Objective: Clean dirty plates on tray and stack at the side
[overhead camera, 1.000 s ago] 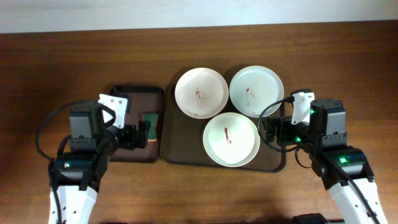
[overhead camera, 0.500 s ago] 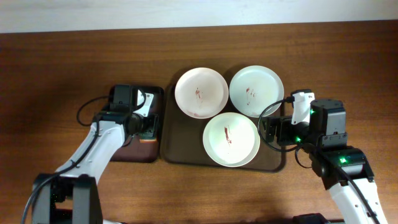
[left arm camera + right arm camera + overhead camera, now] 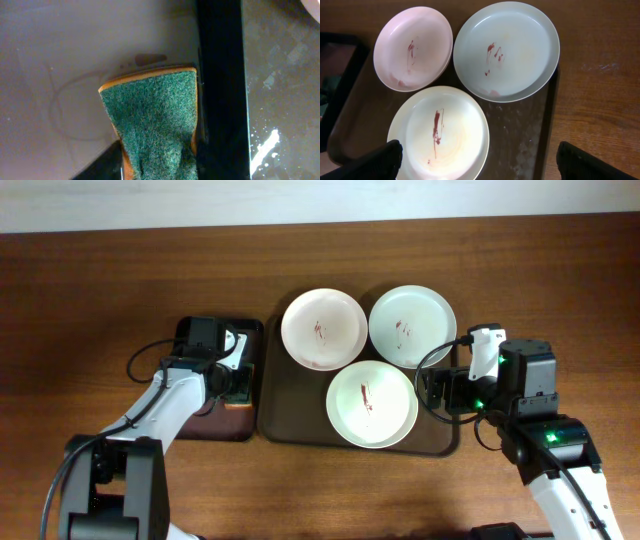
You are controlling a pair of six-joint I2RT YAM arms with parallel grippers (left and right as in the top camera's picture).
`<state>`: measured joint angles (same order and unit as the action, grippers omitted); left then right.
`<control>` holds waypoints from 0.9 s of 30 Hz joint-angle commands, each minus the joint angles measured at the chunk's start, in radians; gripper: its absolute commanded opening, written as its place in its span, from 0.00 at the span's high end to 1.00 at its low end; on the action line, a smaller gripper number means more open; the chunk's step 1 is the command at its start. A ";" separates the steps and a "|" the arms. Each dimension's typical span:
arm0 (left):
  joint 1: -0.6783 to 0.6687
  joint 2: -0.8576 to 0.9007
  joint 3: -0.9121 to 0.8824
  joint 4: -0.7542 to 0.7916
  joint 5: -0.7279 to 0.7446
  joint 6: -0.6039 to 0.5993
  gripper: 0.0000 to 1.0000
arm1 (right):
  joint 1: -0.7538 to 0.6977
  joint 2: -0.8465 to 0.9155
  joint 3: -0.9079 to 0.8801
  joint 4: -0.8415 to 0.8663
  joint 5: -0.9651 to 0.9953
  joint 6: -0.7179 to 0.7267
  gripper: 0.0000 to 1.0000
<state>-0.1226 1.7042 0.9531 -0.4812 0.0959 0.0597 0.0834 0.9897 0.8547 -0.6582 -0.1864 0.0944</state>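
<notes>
The smeared (image 3: 367,400) near plate is loose on the brown tray. My right gripper should pinch its rim (image 3: 414,418) to hold it still before the sponge wipes it.
Three white plates lie on the brown tray (image 3: 280,425), each with reddish smears: far left (image 3: 323,329), far right (image 3: 412,326), near middle (image 3: 371,403). The right wrist view shows the same plates (image 3: 413,47), (image 3: 506,50), (image 3: 440,132). My right gripper (image 3: 432,392) hovers at the tray's right edge, open wide (image 3: 480,160), nothing between its fingers. My left gripper (image 3: 236,385) is down in the small dark tray. Its jaws squeeze the sides of a green-topped sponge (image 3: 152,120), which narrows between them (image 3: 159,152).
The small dark tray (image 3: 205,425) sits left of the brown tray; its black rim (image 3: 220,75) runs right beside the sponge. Wet specks dot the brown tray's floor (image 3: 520,135). Bare wooden table (image 3: 90,300) surrounds both trays.
My left arm, already over the small tray, lowered onto the sponge, and its jaws closed on it. The right arm and the plates have not moved.
</notes>
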 commanded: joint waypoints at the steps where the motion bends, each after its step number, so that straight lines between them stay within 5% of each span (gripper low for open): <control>1: -0.002 0.020 0.015 -0.002 -0.010 -0.011 0.60 | 0.008 0.001 0.024 -0.001 -0.012 0.000 0.01; 9: -0.001 0.031 0.013 -0.011 -0.011 -0.010 1.00 | 0.008 0.090 0.024 -0.016 -0.013 0.000 0.01; 10: -0.001 0.031 0.013 -0.018 -0.011 -0.010 1.00 | 0.008 0.115 0.024 -0.015 -0.013 0.000 0.02; 14: -0.001 -0.028 0.024 -0.058 -0.011 -0.014 1.00 | 0.008 0.259 0.024 -0.015 -0.013 0.000 0.38; 16: -0.001 -0.077 0.024 -0.058 -0.010 -0.015 1.00 | 0.008 0.325 0.023 -0.012 -0.017 0.000 0.47; 24: -0.001 -0.108 0.024 -0.080 -0.007 -0.014 1.00 | 0.008 0.642 0.023 0.091 -0.050 0.000 0.58; 27: -0.001 -0.108 0.024 -0.080 -0.007 -0.014 0.97 | 0.008 0.680 0.023 0.101 -0.076 0.000 0.71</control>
<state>-0.1226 1.6154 0.9615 -0.5636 0.0925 0.0479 0.0834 1.6512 0.8604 -0.5663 -0.2314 0.0998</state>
